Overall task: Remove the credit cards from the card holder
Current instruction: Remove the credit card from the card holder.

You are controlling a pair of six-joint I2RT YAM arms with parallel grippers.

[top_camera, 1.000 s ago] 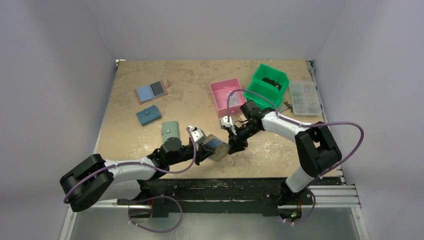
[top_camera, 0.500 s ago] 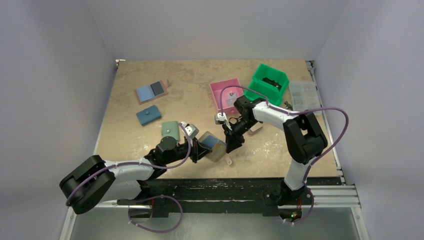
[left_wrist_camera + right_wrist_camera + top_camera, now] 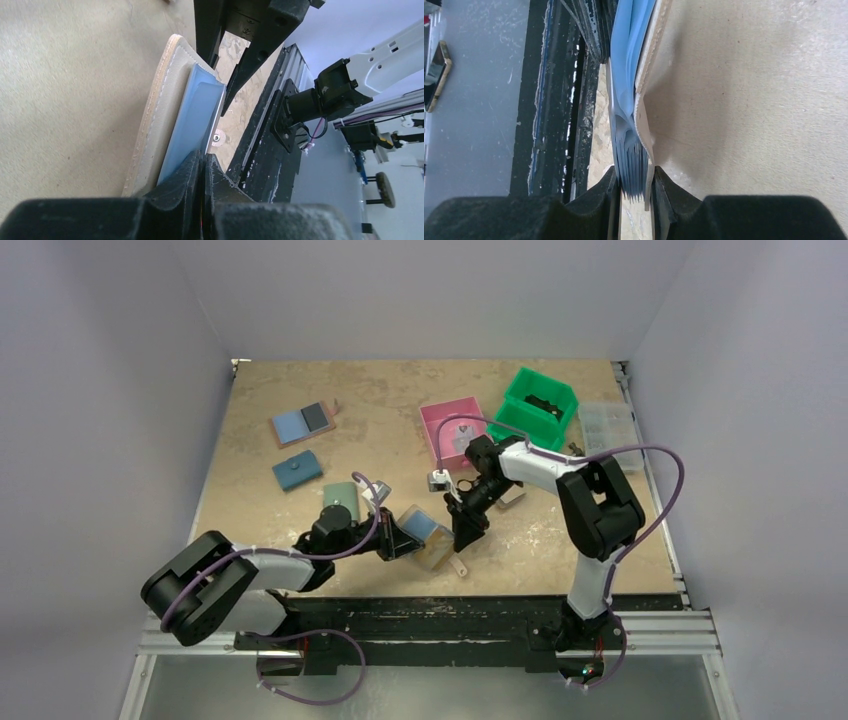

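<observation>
My left gripper will turn the pockets (image 3: pixel 436 548), but I should lay the card holder open first, as my right gripper clamps the pleated pockets and beige cover (image 3: pixel 635 162) together.
The beige-tan card holder (image 3: pixel 432 537) is held off the table between both grippers, part open, pale blue panel up. My left gripper (image 3: pixel 400 538) is shut on its left edge; in the left wrist view the jaws (image 3: pixel 205 165) pinch the thin edge of the pale blue panel (image 3: pixel 192 115) beside the beige cover (image 3: pixel 157 105). My right gripper (image 3: pixel 466 530) is shut on its right side; in the right wrist view the jaws (image 3: pixel 635 187) clamp the pale blue pleated pockets (image 3: pixel 631 160) and beige cover (image 3: pixel 651 60). The snap tab (image 3: pixel 461 567) hangs down. No credit card shows clear of the holder.
A brown-edged holder with blue and black panels (image 3: pixel 303 423), a dark teal wallet (image 3: pixel 297 471) and a green wallet (image 3: pixel 340 500) lie at the left. A pink bin (image 3: pixel 455 430), green bin (image 3: pixel 540 405) and clear parts box (image 3: pixel 608 430) stand at the back right. The table's front rail (image 3: pixel 450 615) is close below.
Both grippers and the holder have shifted a little to the left. The right arm's elbow has folded in toward the centre. Both grips are unchanged.
</observation>
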